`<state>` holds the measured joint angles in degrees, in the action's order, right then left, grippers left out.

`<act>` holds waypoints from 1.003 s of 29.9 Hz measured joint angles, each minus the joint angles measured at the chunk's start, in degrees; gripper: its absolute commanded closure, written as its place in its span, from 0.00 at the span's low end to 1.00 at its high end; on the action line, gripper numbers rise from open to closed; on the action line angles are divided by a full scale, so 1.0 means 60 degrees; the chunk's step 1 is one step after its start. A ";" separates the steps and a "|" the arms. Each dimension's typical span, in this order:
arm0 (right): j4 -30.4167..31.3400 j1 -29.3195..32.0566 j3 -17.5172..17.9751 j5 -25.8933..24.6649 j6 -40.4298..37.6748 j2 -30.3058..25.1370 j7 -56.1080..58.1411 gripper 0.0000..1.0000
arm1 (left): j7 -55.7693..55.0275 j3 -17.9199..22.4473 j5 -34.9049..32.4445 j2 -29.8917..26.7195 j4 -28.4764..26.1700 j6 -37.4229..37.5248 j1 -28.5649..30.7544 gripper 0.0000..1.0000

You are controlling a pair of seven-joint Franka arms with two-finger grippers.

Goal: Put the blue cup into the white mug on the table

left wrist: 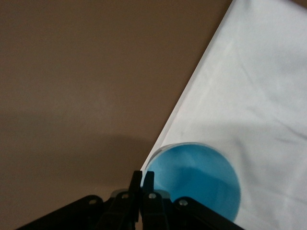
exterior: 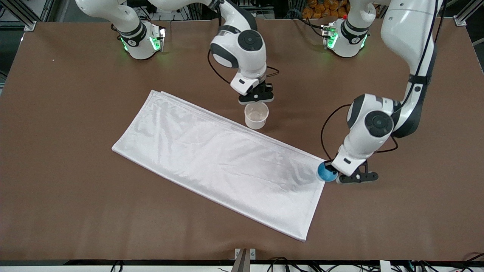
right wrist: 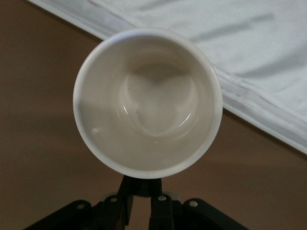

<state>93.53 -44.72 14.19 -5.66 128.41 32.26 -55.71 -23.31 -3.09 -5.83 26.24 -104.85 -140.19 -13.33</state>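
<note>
The white mug sits at the cloth's edge [exterior: 244, 125], so next my right gripper puts it down on the clear brown table [exterior: 275, 118] before my left gripper brings the blue cup.
The blue cup [exterior: 326, 172] sits at the corner of the white cloth toward the left arm's end of the table [exterior: 75, 94]. My left gripper [exterior: 336, 175] is shut on its rim, one finger inside and one outside. In the left wrist view the cup [left wrist: 196, 179] lies just past the pinched fingers [left wrist: 136, 184]. The white mug [exterior: 256, 115] is held upright above the table beside the cloth's edge that lies farther from the front camera. My right gripper [exterior: 257, 101] is shut on its black handle. The right wrist view looks into the empty mug [right wrist: 146, 100], with the handle [right wrist: 141, 184] between the fingers.
A large white cloth [exterior: 219, 158] lies spread diagonally across the middle of the table, with the mug by its far edge and the cup at its right corner. Both arm bases stand along the table edge farthest from the front camera. Bare brown table surrounds the cloth.
</note>
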 measured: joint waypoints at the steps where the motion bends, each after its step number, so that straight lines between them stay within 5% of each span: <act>1: -0.0131 -0.0110 -0.0026 -0.0001 0.0008 0.0144 -0.0023 1.00 | 0.0035 0.0000 -0.0001 -0.0218 -0.0346 -0.0148 0.0026 1.00; 17: -0.1662 -0.1331 -0.0485 -0.0176 0.0358 0.1775 -0.0366 0.98 | -0.0226 -0.0233 -0.0002 -0.2808 -0.3238 -0.0547 -0.0020 1.00; 21: -0.1710 -0.1393 -0.0490 -0.0180 0.0639 0.1917 -0.0425 0.44 | -0.0388 -0.0325 -0.0002 -0.3051 -0.3565 -0.0546 -0.0022 1.00; 23: -0.1739 -0.1411 -0.0490 -0.0180 0.0687 0.1958 -0.0575 0.00 | -0.0430 -0.0343 -0.0002 -0.3080 -0.3661 -0.0547 -0.0022 1.00; 30: -0.1915 -0.1447 -0.0490 -0.0189 0.0721 0.1940 -0.0985 0.00 | -0.0438 -0.0343 -0.0002 -0.3080 -0.3844 -0.0550 0.0001 1.00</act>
<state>82.04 -53.40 11.25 -6.79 132.73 43.90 -61.62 -25.93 -5.15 -5.84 7.76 -127.91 -143.49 -13.32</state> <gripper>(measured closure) 0.471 0.960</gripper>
